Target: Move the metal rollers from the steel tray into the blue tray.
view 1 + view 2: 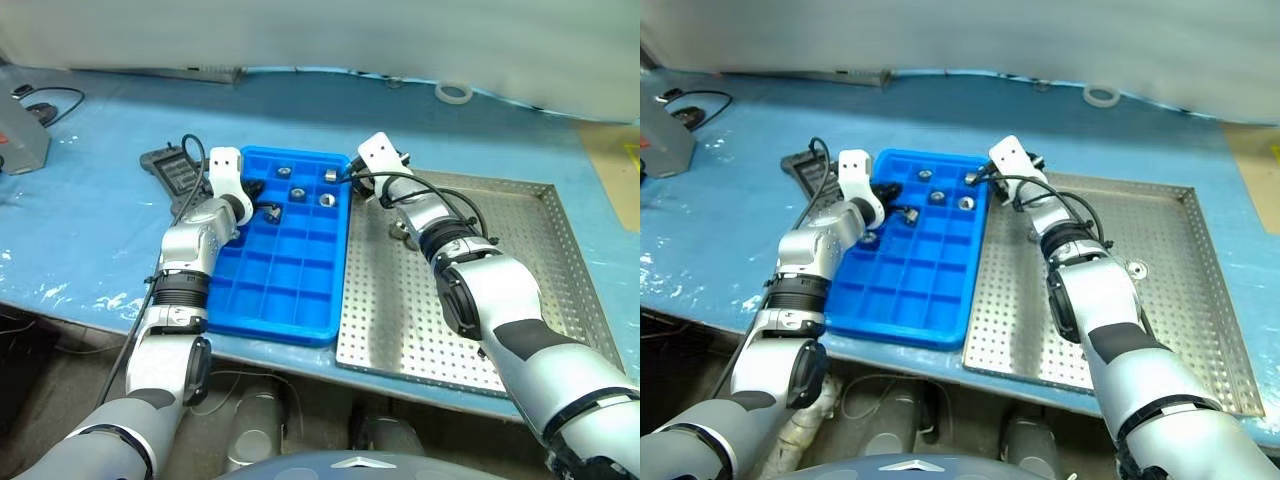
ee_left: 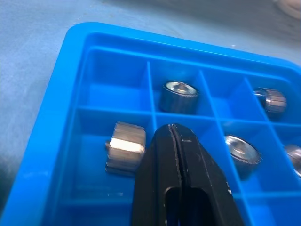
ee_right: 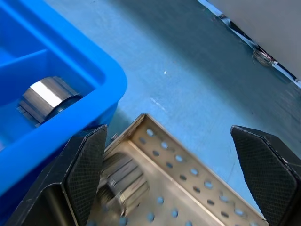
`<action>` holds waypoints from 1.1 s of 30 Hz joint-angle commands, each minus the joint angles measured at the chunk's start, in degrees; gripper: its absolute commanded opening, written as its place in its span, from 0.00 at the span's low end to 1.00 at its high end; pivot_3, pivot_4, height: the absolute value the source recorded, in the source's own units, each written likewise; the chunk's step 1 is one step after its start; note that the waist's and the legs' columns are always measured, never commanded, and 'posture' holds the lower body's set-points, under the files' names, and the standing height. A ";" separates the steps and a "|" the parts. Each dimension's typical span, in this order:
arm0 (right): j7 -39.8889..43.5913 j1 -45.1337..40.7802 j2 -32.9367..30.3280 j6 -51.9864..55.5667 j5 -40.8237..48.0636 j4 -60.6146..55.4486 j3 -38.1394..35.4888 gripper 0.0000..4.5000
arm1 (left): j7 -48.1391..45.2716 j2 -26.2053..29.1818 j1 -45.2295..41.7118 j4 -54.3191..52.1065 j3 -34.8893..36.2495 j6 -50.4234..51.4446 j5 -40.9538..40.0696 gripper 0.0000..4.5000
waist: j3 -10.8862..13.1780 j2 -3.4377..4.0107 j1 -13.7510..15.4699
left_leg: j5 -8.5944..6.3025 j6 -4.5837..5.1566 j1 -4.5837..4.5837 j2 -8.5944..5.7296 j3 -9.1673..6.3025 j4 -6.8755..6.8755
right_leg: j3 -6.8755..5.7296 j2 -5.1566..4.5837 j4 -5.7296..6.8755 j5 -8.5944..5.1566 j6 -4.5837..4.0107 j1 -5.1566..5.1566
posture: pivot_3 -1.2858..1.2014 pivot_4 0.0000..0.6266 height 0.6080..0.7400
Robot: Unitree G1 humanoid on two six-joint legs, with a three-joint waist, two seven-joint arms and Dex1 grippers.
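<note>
I expect the metal roller (image 3: 126, 181) by the steel tray's corner to be a hollow shell with a small stem inside, because it shows a dark open end (image 3: 106, 194).
The blue tray (image 1: 280, 290) lies left of the steel tray (image 1: 520, 230). Several metal rollers sit in its far compartments, among them one (image 2: 178, 96) upright and one (image 2: 126, 147) on its side. My left gripper (image 2: 174, 136) hangs shut and empty over those compartments, just beside the lying roller. My right gripper (image 3: 174, 155) stands wide open and empty at the steel tray's far left corner, with a roller (image 3: 120, 188) on the perforated plate next to one finger (image 3: 87, 160). Three more rollers (image 1: 400, 232) (image 1: 1137, 268) lie on the steel tray around my right forearm.
A dark grey handheld controller (image 1: 170, 165) with a cable lies left of the blue tray, under my left arm. A white tape ring (image 1: 453, 92) sits at the back of the blue-covered table. A grey device (image 1: 20, 140) is at the far left.
</note>
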 commanded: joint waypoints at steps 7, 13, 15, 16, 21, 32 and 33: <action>0.08 0.21 -0.60 -0.34 0.43 -0.46 -0.35 0.99 | -0.61 -0.78 0.49 -3.04 -0.47 0.01 0.02 0.00 | -0.72 -3.20 -1.77 | -4.09 0.08 0.88 -2.17 -2.90 4.35 | 4.17 -1.11 2.90 4.94 0.27 -8.15 | 0.59 0.24 1.00; 2.69 0.99 -0.23 -1.49 0.34 -0.69 -0.02 0.99 | -0.78 -1.07 0.82 -3.18 -0.64 -0.11 -0.03 0.00 | -0.91 -2.51 -2.11 | -3.31 -2.79 0.56 -2.20 -5.01 3.72 | 2.83 0.09 1.71 4.93 -1.22 -6.11 | 0.59 0.24 1.00; 6.42 1.25 0.42 -2.44 0.32 -0.81 0.43 0.99 | -0.84 -1.14 0.84 -3.17 -0.69 -0.14 0.00 0.00 | -0.91 -2.50 -1.71 | -3.51 -2.43 0.44 -2.34 -4.97 3.84 | 2.85 -0.08 1.73 4.69 -1.63 -6.12 | 0.58 0.24 1.00; 8.93 1.41 0.73 -3.10 0.06 -0.88 1.01 0.99 | -0.84 -1.17 0.83 -3.14 -0.69 -0.14 0.01 0.00 | -0.91 -2.50 -1.45 | -3.59 -2.29 0.45 -2.37 -4.97 3.86 | 2.84 -0.15 1.73 4.56 -1.87 -6.05 | 0.58 0.24 1.00; 12.19 1.46 0.19 -5.33 -2.59 -1.11 4.61 0.99 | -1.06 -1.18 1.02 -3.53 -0.75 0.04 -0.09 0.00 | -0.91 -2.50 -1.21 | -3.76 -1.99 0.41 -2.40 -4.96 4.04 | 2.83 -0.23 1.71 4.40 -2.62 -6.00 | 0.58 0.24 1.00; 22.74 -0.14 -4.39 -10.50 -1.65 -2.22 5.41 0.99 | -0.79 -1.76 3.31 -6.04 -1.25 1.28 -0.12 0.00 | -0.89 -2.48 -1.12 | -3.70 -2.06 0.41 -2.15 -5.20 4.04 | 2.36 -0.21 1.75 4.39 -2.61 -6.03 | 0.59 0.24 1.00; 21.90 -0.46 -5.00 -10.48 -1.51 -2.18 5.15 0.99 | -0.77 -1.96 3.56 -6.26 -1.49 1.38 -0.01 0.00 | -0.89 -2.47 -1.06 | -3.69 -2.07 0.38 -2.15 -5.27 4.04 | 2.30 -0.21 1.74 4.39 -2.61 -6.03 | 0.59 0.24 1.00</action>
